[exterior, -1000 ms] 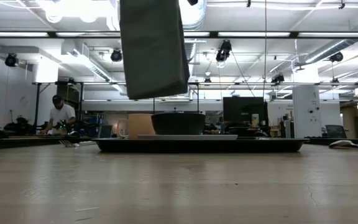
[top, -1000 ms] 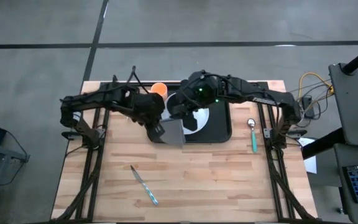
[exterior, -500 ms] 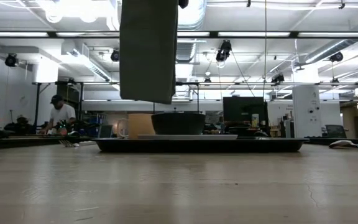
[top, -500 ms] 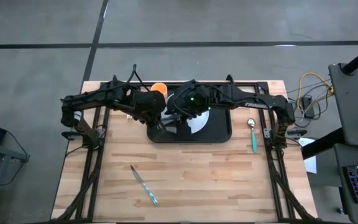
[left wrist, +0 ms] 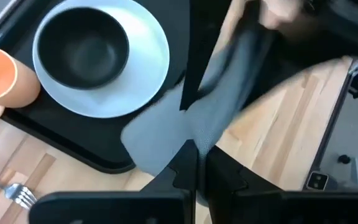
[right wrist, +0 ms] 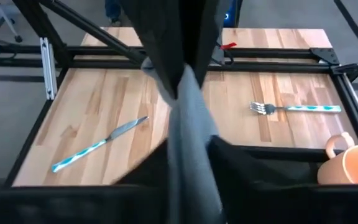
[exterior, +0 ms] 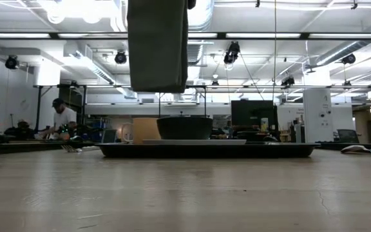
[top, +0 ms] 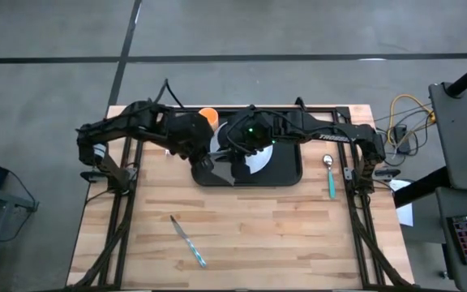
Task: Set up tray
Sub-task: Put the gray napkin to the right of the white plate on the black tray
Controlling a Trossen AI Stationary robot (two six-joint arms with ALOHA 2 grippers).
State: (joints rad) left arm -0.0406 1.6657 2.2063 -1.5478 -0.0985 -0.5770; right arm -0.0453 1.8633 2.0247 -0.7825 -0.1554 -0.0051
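Observation:
The tray's open strip (top: 287, 166) is past the plate on my right gripper's side. Next, my left gripper lets go of the napkin (top: 222, 171) so my right gripper can lay it there.
A grey napkin (exterior: 157, 45) hangs clear above the near left part of the black tray (top: 289, 166). My left gripper (top: 207, 161) is shut on it, and my right gripper (top: 232, 156) is closing on it beside the left one. On the tray a white plate (left wrist: 138, 68) carries a black bowl (left wrist: 82, 50), and an orange mug (top: 207, 116) stands at the tray's far left corner. In the high view the arms hide most of the napkin (top: 224, 173). My left gripper pinches the napkin's top part (left wrist: 199, 140) between its two fingers, pointing down. The cloth hangs slack below it, clear of tray and table. One layer or several, I cannot tell. My right gripper has a bunched strip of the napkin (right wrist: 188, 143) between its two fingers, just below the left gripper's hold. The fingers come from the table's right side, slanting down. The cloth is gathered into a narrow fold there.
A spoon (top: 329, 174) with a teal handle lies right of the tray. A knife (top: 187, 242) lies on the bare wood near the front left. A fork (right wrist: 294, 109) lies left of the tray. A person shows in the room behind (exterior: 62, 119).
My right gripper has come toward the table's left, up to the hanging napkin. My left gripper has shifted a little toward the far edge with it. The napkin, tilted a second ago, now hangs straight and slightly higher, showing edge-on from above.

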